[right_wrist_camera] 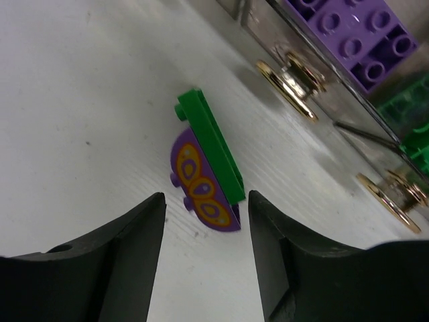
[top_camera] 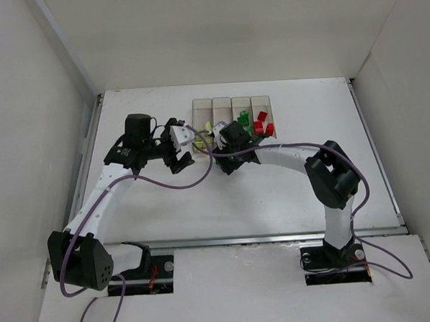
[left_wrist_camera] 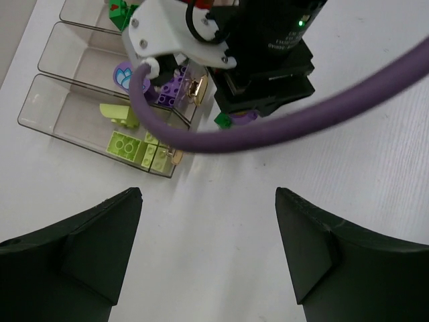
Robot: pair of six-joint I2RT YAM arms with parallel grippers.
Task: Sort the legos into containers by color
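The green lego is joined to the purple half-round piece. My right gripper should lift the two together, and my left gripper should pull at the green lego's jutting end.
Four clear bins stand in a row at the table's back. They hold pale yellow-green, purple, green and red legos. On the table just in front of the bins lie a flat green lego and a purple half-round piece with orange ovals, touching each other. My right gripper is open and hangs just above this pair, its tips on either side. My left gripper is open and empty over bare table, to the left of the right gripper and near the yellow-green bin.
White walls enclose the table on the left, back and right. The right arm's purple cable crosses in front of the bins. Tan metal spots mark the bins' near ends. A metal rail runs along the table's near edge.
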